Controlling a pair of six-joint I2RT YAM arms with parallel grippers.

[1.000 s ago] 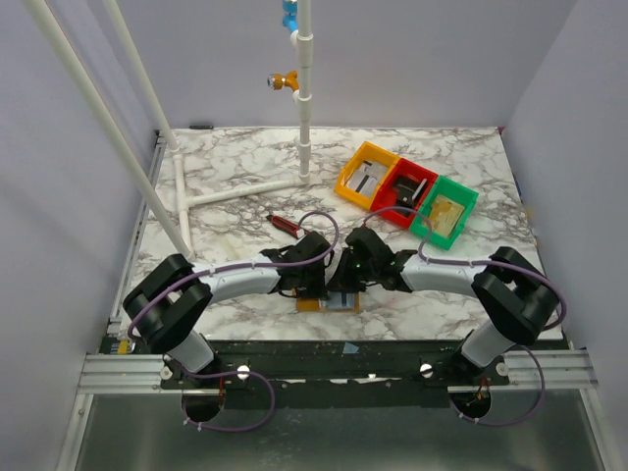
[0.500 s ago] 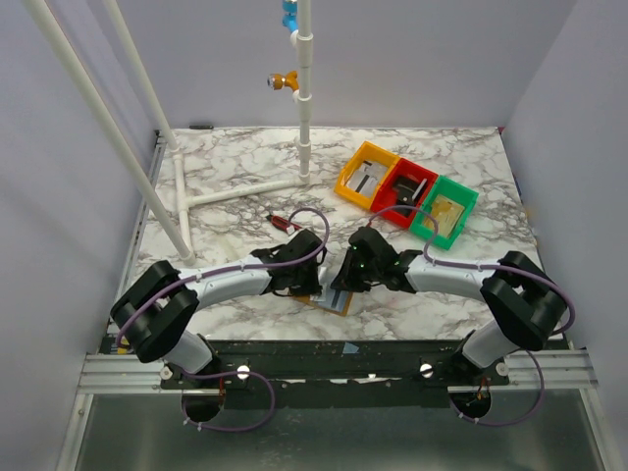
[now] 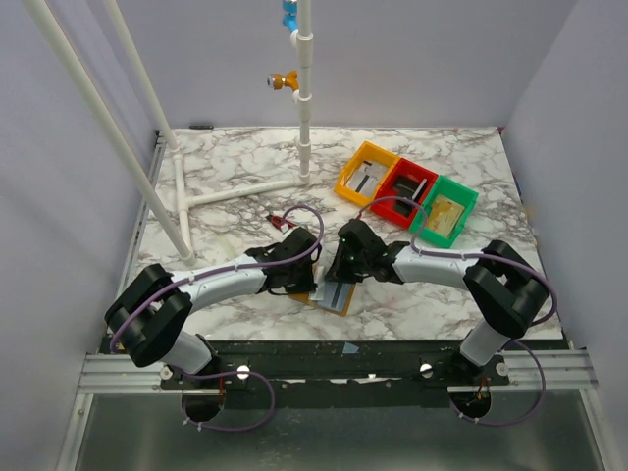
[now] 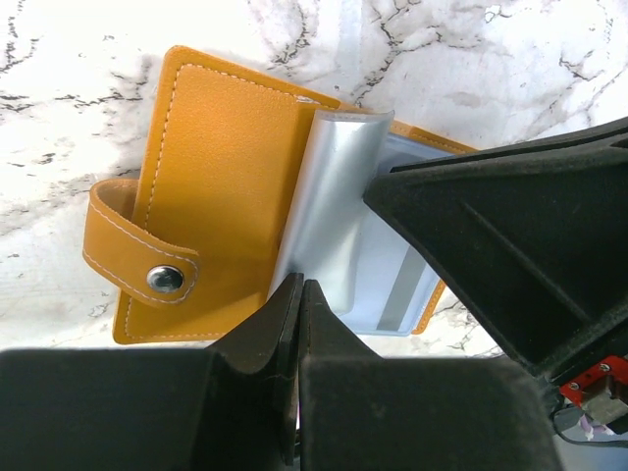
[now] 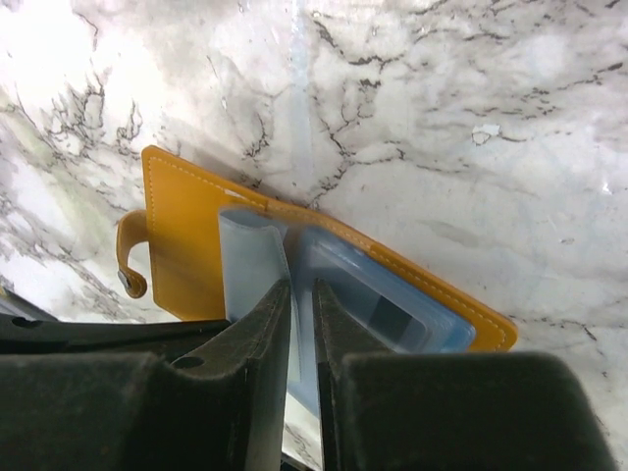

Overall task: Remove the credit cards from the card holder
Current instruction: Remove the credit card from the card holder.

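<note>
The grey-blue sleeve leaf stands curled up from the card holder, so next my left gripper presses the leaf flat on the strap side and keeps it down.
The card holder is a mustard-brown wallet lying open near the table's front edge, strap and snap to one side. One grey-blue sleeve leaf stands curled up from it. A credit card with a grey stripe shows inside the flat sleeves. My right gripper has its jaws a sliver apart with the lifted leaf's edge between them. My left gripper is shut, its tips at the leaf's lower corner; whether it pinches the leaf is hidden.
Orange, red and green bins stand in a row at the back right. A red-and-black utility knife lies just beyond the left gripper. A white pipe frame rises at the back left.
The card holder has turned from square to slanted on the table. Both grippers have shifted a little away from the front edge and to the left, staying close together over it.
</note>
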